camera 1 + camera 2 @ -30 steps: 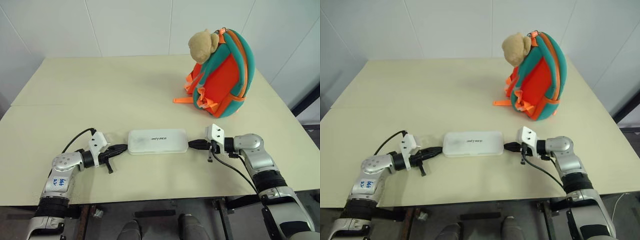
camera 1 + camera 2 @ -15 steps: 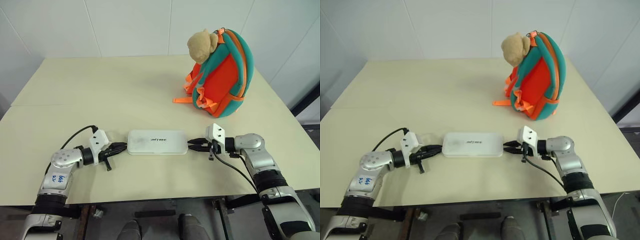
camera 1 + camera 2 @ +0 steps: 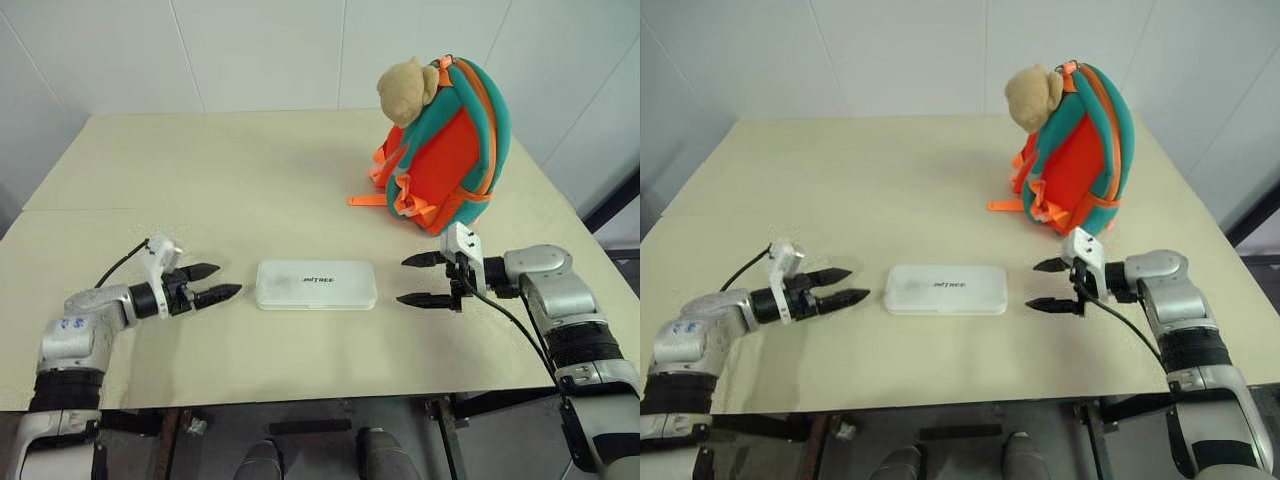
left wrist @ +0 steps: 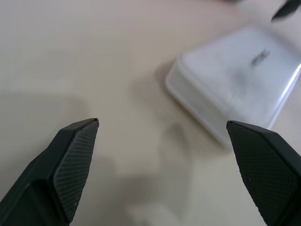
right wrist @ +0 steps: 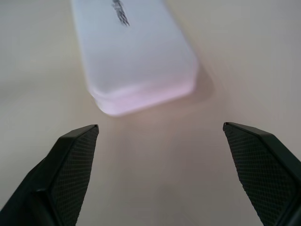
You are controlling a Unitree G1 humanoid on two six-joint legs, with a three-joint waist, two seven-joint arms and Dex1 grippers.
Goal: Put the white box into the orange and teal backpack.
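The robot's right gripper should pull the backpack's strap toward the robot while its left gripper takes the white box, because the orange and teal backpack stands far behind that box.
The white box lies flat on the table near its front edge, lid up with small dark lettering; its ends also face the wrist cameras as white box and white box. My left gripper is open a short way off the box's left end, touching nothing. My right gripper is open just off the right end, also apart from it. The orange and teal backpack stands upright at the back right, a tan plush head at its top.
The beige table stretches wide between box and wall. Its front edge runs just below both arms, its right edge close past the backpack. A white wall stands behind.
Both grippers were shut at the box's ends and have opened wide. Each has drawn back from the box and risen a little. The box lies still.
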